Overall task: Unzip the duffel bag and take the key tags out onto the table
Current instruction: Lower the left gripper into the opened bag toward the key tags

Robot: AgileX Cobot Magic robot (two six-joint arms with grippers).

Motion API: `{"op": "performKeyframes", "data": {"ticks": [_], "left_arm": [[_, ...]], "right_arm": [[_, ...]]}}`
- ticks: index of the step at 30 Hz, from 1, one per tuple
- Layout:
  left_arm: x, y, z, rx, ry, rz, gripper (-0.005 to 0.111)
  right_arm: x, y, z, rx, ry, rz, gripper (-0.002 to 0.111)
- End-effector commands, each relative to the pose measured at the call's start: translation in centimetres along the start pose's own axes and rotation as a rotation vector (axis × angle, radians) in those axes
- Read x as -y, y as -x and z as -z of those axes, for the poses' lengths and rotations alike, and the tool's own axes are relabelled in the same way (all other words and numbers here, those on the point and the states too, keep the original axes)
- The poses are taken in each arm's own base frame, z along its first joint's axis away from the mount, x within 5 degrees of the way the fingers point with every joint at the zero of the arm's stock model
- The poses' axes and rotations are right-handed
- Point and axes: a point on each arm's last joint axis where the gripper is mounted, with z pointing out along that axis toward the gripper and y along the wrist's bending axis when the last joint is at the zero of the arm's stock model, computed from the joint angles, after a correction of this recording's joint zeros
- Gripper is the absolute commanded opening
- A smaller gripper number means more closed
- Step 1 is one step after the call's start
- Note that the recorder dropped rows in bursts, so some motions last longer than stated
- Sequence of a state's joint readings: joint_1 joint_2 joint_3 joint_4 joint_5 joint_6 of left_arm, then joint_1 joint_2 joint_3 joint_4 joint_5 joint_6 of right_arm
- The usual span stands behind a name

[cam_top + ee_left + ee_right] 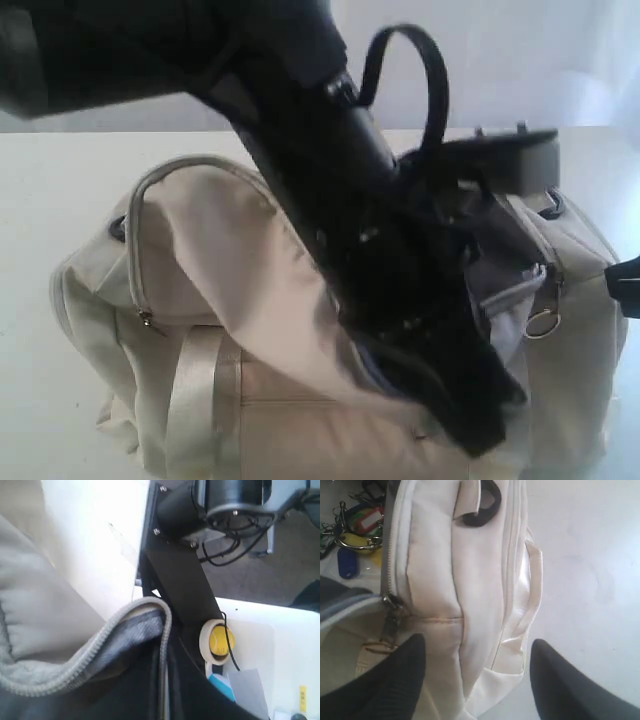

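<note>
The bag's loose flap (255,275) lies over the bag's opening above the key tags, so the robot's left gripper should first fold the flap down over the bag's front (300,425) and then reach in.
The cream duffel bag (200,290) lies on the white table (40,190) with its top zipper (60,672) open, showing dark grey lining (135,630). My left arm reaches down across the bag, and the left gripper (480,425) is over the bag's front with its fingers pinching the zippered edge of the top flap. At the bag's right end, my right gripper (477,680) stands open, empty, one finger over the fabric by the zipper pull (392,612), the other over the table. The key tags (352,527), green, red, blue and yellow on metal rings, lie on the pale bottom inside the bag, beyond the zipper edge.
A black strap ring (482,505) sits on the bag's end, and a pale webbing handle (195,400) hangs down its front. Beyond the table stand a black arm base (200,510) and a tape roll with a yellow ball (217,642).
</note>
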State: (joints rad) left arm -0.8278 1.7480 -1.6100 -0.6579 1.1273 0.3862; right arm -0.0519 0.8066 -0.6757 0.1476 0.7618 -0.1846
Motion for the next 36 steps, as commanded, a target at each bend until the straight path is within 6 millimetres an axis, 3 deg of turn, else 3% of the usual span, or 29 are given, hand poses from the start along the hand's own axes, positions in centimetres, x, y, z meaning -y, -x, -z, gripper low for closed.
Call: {"op": "performKeyframes", "data": {"ticks": [1, 4, 6, 12, 15, 19, 22, 28, 31, 36], "left_arm": [[1.4, -2.0, -2.8, -0.123, -0.083, 0.025, 0.0], [1.2, -2.5, -4.1, -0.119, -0.07, 0.042, 0.0], [1.1, -2.8, -4.5, -0.124, -0.082, 0.06, 0.007], [1.4, -2.6, -4.4, -0.107, -0.119, 0.074, 0.056], [2.2, -1.6, -3.4, -0.068, -0.129, 0.043, 0.067], [3.7, 0.1, -0.9, -0.047, -0.117, -0.045, 0.067], [4.0, 1.0, 1.0, -0.053, 0.01, -0.084, 0.066], [0.2, 0.4, 3.8, -0.156, 0.572, 0.038, 0.044], [-1.8, -0.9, 3.6, -0.235, 0.735, 0.11, 0.031], [-3.7, -3.7, 1.1, -0.392, 0.737, 0.146, 0.015]], "right_arm": [[0.2, 0.1, 0.3, 0.019, -0.016, -0.01, 0.057], [0.2, 0.2, 0.3, 0.02, -0.015, -0.012, 0.057], [0.1, 0.2, 0.2, 0.02, -0.012, -0.015, 0.057], [0.1, 0.2, 0.2, 0.021, -0.008, -0.02, 0.057], [0.1, 0.2, 0.2, 0.021, -0.006, -0.021, 0.057], [0.1, 0.2, 0.2, 0.023, -0.007, -0.021, 0.057], [0.1, 0.2, 0.2, 0.023, -0.007, -0.021, 0.057], [0.1, 0.2, 0.3, 0.023, -0.007, -0.031, 0.057], [0.0, 0.2, 0.3, 0.024, -0.002, -0.035, 0.057], [-0.1, 0.2, 0.3, 0.023, 0.012, -0.049, 0.057]]}}
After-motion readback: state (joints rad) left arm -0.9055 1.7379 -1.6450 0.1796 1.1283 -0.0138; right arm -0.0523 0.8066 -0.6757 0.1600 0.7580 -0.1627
